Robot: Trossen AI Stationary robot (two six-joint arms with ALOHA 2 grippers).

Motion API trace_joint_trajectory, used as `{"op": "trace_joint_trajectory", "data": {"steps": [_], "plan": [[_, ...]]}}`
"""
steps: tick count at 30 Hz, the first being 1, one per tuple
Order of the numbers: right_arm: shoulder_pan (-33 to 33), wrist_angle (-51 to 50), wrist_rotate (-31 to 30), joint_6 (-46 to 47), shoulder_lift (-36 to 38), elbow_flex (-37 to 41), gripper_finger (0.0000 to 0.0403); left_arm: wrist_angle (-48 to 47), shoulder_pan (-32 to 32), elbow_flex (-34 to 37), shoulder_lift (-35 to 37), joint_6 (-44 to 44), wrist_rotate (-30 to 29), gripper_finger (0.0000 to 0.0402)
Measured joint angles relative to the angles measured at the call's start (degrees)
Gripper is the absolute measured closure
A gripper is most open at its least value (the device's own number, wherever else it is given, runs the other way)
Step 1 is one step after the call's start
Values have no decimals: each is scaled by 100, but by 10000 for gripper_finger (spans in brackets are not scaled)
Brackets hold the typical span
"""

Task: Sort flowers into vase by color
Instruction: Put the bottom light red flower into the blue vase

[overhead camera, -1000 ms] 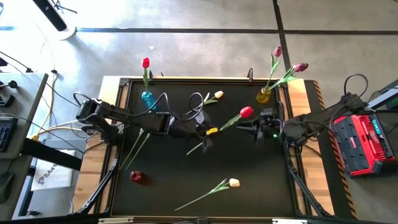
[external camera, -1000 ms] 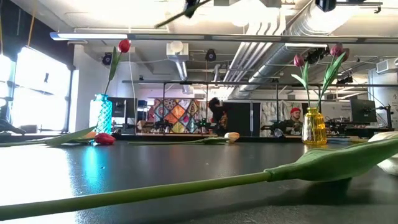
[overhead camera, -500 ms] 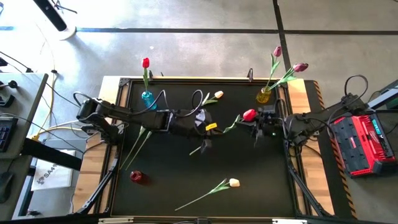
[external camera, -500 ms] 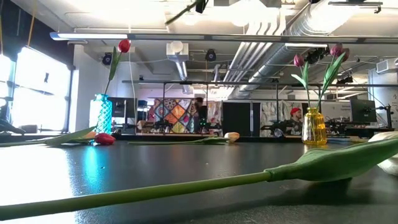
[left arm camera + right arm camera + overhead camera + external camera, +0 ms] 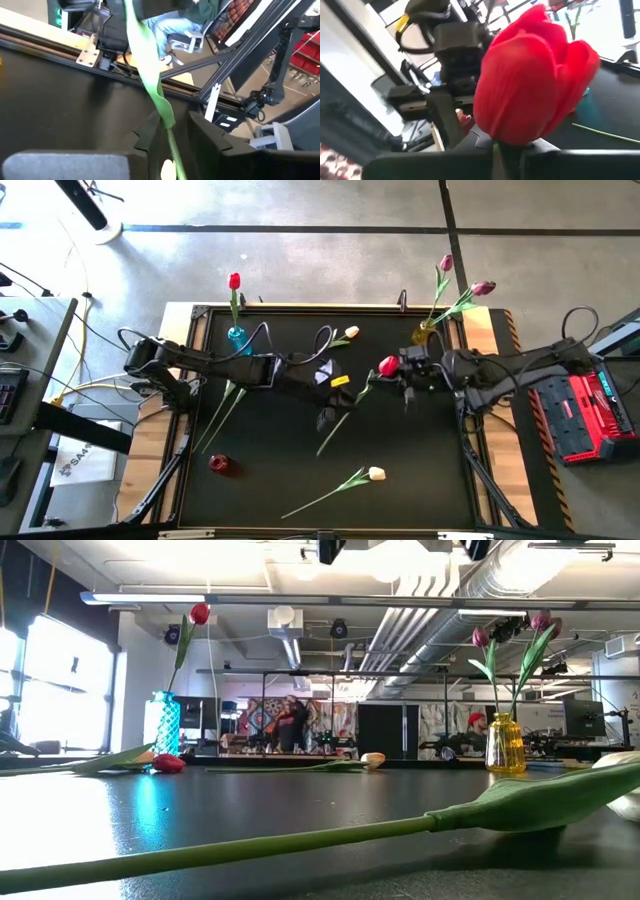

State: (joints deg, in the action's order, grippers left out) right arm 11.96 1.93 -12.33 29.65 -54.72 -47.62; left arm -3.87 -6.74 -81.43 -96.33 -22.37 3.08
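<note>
The red tulip point(image 5: 388, 367) is pinched under its head by my right gripper, far from the blue vase, so next my left gripper takes hold of the tulip's stem point(image 5: 349, 413) below its leaf.
A red tulip point(image 5: 387, 366) is held above the middle of the black table point(image 5: 420, 480). My right gripper point(image 5: 397, 372) is shut on it just under the head point(image 5: 530, 75). Its green stem point(image 5: 340, 425) slants toward the near left and passes between the fingers of my left gripper point(image 5: 172, 134), which stand open with a gap on either side. At the far left a blue vase point(image 5: 236, 337) holds one red tulip point(image 5: 234, 281). A yellow vase point(image 5: 423, 334) at the far right holds two pink tulips point(image 5: 483, 287). My right gripper pinches the red tulip's stem right below the head point(image 5: 506, 146) between its two fingers. The fingers come in level from the table's right and lie across the stem. The tulip is lifted clear of the table, its stem trailing toward the near left.
Cream tulips lie flat on the table at the far middle point(image 5: 352, 332) and the near middle point(image 5: 376, 473). Another red tulip point(image 5: 218, 464) lies near the left edge, and green stems point(image 5: 218, 415) lie beside the left arm. A red case point(image 5: 580, 405) stands off the table's right side.
My right gripper has gone toward the table's left and taken hold of the red tulip under its head. The head has shifted a little left with it. The stem's free end has swung toward the near edge, so the tulip now slants more steeply.
</note>
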Motion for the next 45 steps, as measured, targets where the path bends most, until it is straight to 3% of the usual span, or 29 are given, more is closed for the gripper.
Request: {"op": "trace_joint_trajectory", "data": {"steps": [5,10,18,21,25,30,34,38,45], "plan": [[-218,-4,598,-261,-59,0,402,-96,13,0,0,-2,4,312],[-262,2,683,-316,-78,0,402,-100,103,0,0,0,259,314],[-262,118,602,-396,-78,0,402,-137,266,0,0,6,489,391],[-262,147,505,-408,-78,0,400,-142,308,0,0,62,477,393],[-262,253,272,-421,-78,0,370,-128,304,-2,0,203,200,399],[-260,420,-218,-265,-2,0,302,-241,294,-2,187,404,17,400],[-146,606,-657,-127,49,2,246,-720,62,-7,553,556,-590,401],[-69,602,-1180,-117,76,2,203,-1529,-308,-7,1028,713,-1763,401],[-150,371,-1783,-22,83,2,179,-2074,-1084,399,2079,379,-3750,401]]}}
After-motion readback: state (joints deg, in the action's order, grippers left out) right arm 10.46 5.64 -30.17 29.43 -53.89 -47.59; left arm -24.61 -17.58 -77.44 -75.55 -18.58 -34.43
